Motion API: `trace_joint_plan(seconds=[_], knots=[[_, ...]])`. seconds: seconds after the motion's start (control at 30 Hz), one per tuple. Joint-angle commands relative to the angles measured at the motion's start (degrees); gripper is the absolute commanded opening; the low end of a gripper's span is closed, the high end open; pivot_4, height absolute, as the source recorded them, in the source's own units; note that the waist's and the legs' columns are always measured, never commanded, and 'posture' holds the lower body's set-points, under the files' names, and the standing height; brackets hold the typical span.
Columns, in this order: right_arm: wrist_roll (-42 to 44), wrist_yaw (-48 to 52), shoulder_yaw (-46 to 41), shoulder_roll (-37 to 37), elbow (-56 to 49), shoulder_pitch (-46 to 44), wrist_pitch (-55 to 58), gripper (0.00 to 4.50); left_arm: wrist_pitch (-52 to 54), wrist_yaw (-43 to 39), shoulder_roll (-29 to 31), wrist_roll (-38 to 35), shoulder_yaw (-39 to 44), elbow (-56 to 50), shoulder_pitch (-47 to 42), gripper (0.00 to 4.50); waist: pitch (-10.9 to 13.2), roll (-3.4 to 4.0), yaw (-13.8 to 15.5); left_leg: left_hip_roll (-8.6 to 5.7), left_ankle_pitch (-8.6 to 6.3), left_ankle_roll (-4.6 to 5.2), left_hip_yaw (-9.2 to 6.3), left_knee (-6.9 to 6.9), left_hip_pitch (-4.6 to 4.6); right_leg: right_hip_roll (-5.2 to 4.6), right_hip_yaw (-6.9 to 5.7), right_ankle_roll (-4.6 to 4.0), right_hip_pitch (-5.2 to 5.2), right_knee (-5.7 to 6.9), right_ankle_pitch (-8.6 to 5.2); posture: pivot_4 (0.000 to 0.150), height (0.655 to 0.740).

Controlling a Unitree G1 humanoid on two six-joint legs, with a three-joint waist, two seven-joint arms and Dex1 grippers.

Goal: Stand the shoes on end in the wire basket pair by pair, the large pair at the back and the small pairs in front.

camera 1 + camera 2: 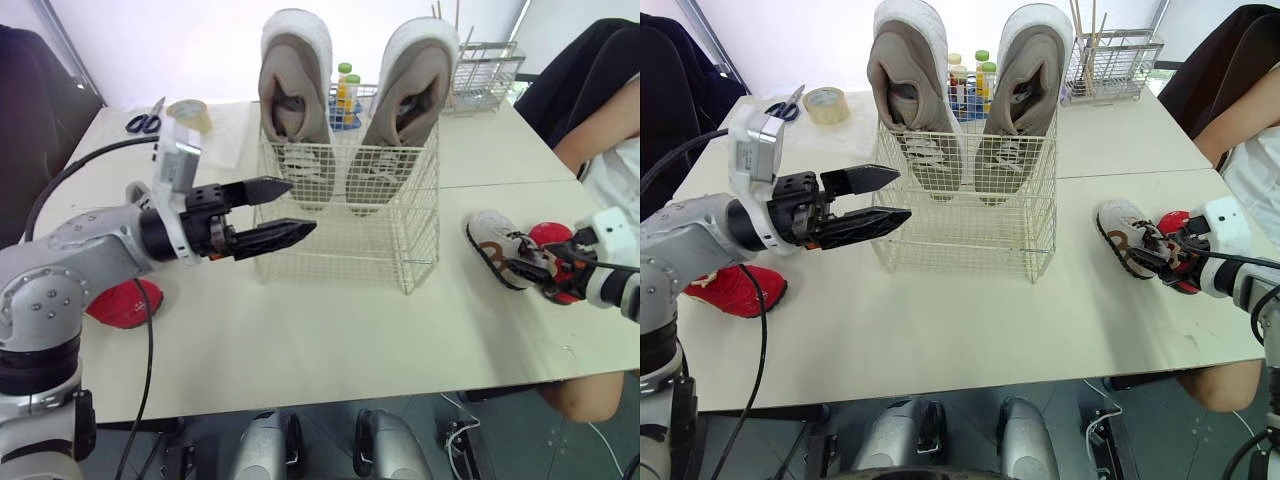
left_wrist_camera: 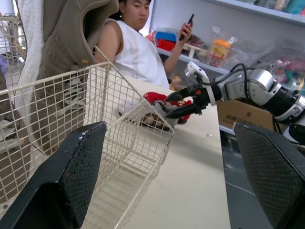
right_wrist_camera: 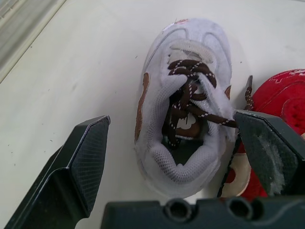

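I expect the small white shoe (image 1: 496,247) to come away alone when I lift it, because the brown lace's loose tip (image 3: 249,85) lies free beside the red shoe.
A white wire basket (image 1: 345,215) stands mid-table. Two large beige shoes (image 1: 295,90) (image 1: 415,95) stand on end against its back wall; its front half holds nothing. My left gripper (image 1: 300,206) is open, hovering just outside the basket's left side with nothing between its fingers. At the right, a small white shoe with brown laces (image 3: 183,105) lies on the table beside a small red shoe (image 1: 553,238). My right gripper (image 1: 540,270) is open, one finger on each side of the white shoe's heel end. Another red shoe (image 1: 125,300) lies at the left, under my left arm.
Scissors (image 1: 145,122) and a tape roll (image 1: 188,115) lie at the back left. A rack of bottles (image 1: 345,95) sits behind the basket, a wire rack (image 1: 485,70) at the back right. A person (image 1: 610,130) sits close at the table's right edge.
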Motion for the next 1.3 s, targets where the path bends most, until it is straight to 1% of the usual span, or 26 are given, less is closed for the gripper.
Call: trace_joint_plan(seconds=[0.03, 0.27, 0.4, 0.63, 0.7, 0.77, 0.8, 0.83, 0.87, 0.93, 0.97, 1.0, 1.07, 1.13, 1.3], knots=[[0.38, -0.24, -0.42, 0.66, 0.61, -0.11, 0.50, 4.50, -0.90, 0.58, -0.17, -0.18, 0.30, -1.36, -1.38, 4.41, 0.00, 0.00, 0.01, 0.00, 0.00, 0.00, 0.00, 0.00, 0.00, 0.00, 0.00, 0.02, 0.00, 0.01, 0.01, 0.150, 0.7400], [-2.27, 0.36, 2.45, 1.50, 6.45, -0.69, -3.79, 4.50, -0.69, 1.78, -0.20, -0.55, 0.46, -1.67, -1.77, 4.41, -0.01, -0.01, -0.03, 0.00, 0.00, 0.00, 0.00, 0.00, 0.01, 0.00, 0.00, 0.05, 0.02, 0.00, 0.03, 0.150, 0.7400], [-3.56, 0.68, 4.58, 2.33, 9.07, -2.59, -6.26, 4.50, -0.56, 2.55, -0.29, -0.72, 0.38, -1.86, -2.08, 4.41, -0.01, -0.01, 0.01, 0.00, 0.01, -0.01, -0.01, 0.00, 0.02, 0.01, 0.00, 0.08, 0.03, 0.00, 0.04, 0.150, 0.7400], [-3.98, 0.07, 6.29, 3.81, 10.24, -5.06, -6.48, 4.50, -0.61, 3.49, -0.47, -0.79, 0.32, -2.02, -2.45, 4.41, -0.01, -0.01, -0.06, -0.01, 0.01, -0.02, -0.01, 0.00, 0.02, 0.01, 0.00, 0.16, 0.04, 0.00, 0.09, 0.150, 0.7400], [-4.01, -0.45, 6.45, 4.26, 9.78, -5.47, -6.12, 3.98, -0.61, 3.79, -0.62, -0.87, 0.31, -2.16, -2.51, 4.50, -0.01, -0.01, -0.03, 0.00, 0.03, -0.03, -0.01, 0.01, 0.02, 0.01, 0.00, 0.16, 0.04, 0.01, 0.09, 0.150, 0.7400], [-3.85, -0.99, 6.32, 4.70, 8.85, -5.86, -5.46, 3.32, -0.64, 3.96, -0.74, -0.81, 0.30, -2.26, -2.53, 4.50, -0.01, -0.01, -0.10, 0.00, 0.03, -0.04, -0.01, 0.00, 0.02, 0.01, 0.00, 0.17, 0.04, 0.01, 0.09, 0.150, 0.7400], [-3.78, -1.16, 6.28, 4.81, 8.59, -5.99, -5.21, 2.74, -0.65, 3.97, -0.78, -0.74, 0.29, -2.27, -2.52, 4.50, -0.01, -0.02, -0.13, 0.00, 0.03, -0.04, -0.01, 0.00, 0.02, 0.01, 0.00, 0.17, 0.04, 0.01, 0.09, 0.150, 0.7400], [-3.68, -1.30, 6.24, 4.85, 7.99, -6.10, -4.85, 2.30, -0.65, 4.05, -0.86, -0.73, 0.28, -2.29, -2.54, 4.50, -0.01, -0.02, -0.15, 0.00, 0.04, -0.05, -0.01, 0.01, 0.03, 0.02, 0.00, 0.16, 0.04, 0.01, 0.09, 0.150, 0.7400], [-3.57, -1.42, 6.16, 4.84, 7.29, -6.16, -4.55, 1.97, -0.65, 4.14, -0.94, -0.73, 0.26, -2.30, -2.58, 4.50, -0.01, -0.02, -0.22, 0.00, 0.04, -0.06, -0.01, 0.00, 0.04, 0.02, 0.00, 0.16, 0.04, 0.01, 0.09, 0.150, 0.7400], [-3.26, -1.43, 5.85, 4.69, 5.94, -6.22, -4.17, 1.41, -0.64, 4.24, -1.05, -0.69, 0.20, -2.28, -2.67, 4.50, -0.01, -0.01, -0.27, 0.01, 0.05, -0.08, -0.01, 0.00, 0.05, 0.03, 0.00, 0.16, 0.04, 0.03, 0.10, 0.150, 0.7400], [-3.18, -1.44, 5.65, 4.51, 5.35, -6.23, -4.13, 1.26, -0.69, 4.14, -1.06, -0.61, 0.21, -2.30, -2.53, 4.50, -0.01, -0.01, -0.28, 0.01, 0.05, -0.08, -0.02, 0.00, 0.05, 0.03, 0.00, 0.17, 0.04, 0.03, 0.10, 0.150, 0.7400], [-3.09, -1.27, 5.40, 4.11, 4.54, -6.29, -4.14, 1.00, -0.81, 3.81, -1.00, -0.43, 0.29, -2.31, -2.19, 4.50, -0.01, -0.01, -0.28, 0.01, 0.06, -0.09, -0.02, 0.00, 0.05, 0.04, 0.00, 0.17, 0.04, 0.04, 0.10, 0.150, 0.7400], [-2.93, -0.78, 4.86, 3.01, 2.80, -6.57, -3.98, 0.68, -0.97, 3.29, -0.88, -0.26, 0.48, -2.25, -1.71, 4.50, 0.00, 0.00, -0.28, 0.02, 0.06, -0.10, -0.02, 0.00, 0.05, 0.04, 0.00, 0.18, 0.04, 0.04, 0.10, 0.150, 0.7400], [-2.90, 0.16, 4.14, 1.37, 1.46, -7.16, -4.19, 0.68, -1.01, 2.84, -0.78, -0.12, 0.59, -1.99, -1.57, 4.50, 0.01, 0.01, -0.27, 0.02, 0.06, -0.10, -0.02, 0.00, 0.04, 0.04, 0.00, 0.18, 0.03, 0.03, 0.10, 0.150, 0.7400], [-2.39, 5.08, 1.56, -6.10, 0.83, -11.36, -7.05, 0.68, -0.57, 1.29, -1.28, -1.09, 0.78, 1.34, -3.36, 4.50, 0.13, 0.22, 0.05, -0.01, 0.06, -0.09, -0.01, 0.00, 0.02, 0.03, 0.01, 0.16, 0.02, 0.03, 0.09, 0.150, 0.7400]])
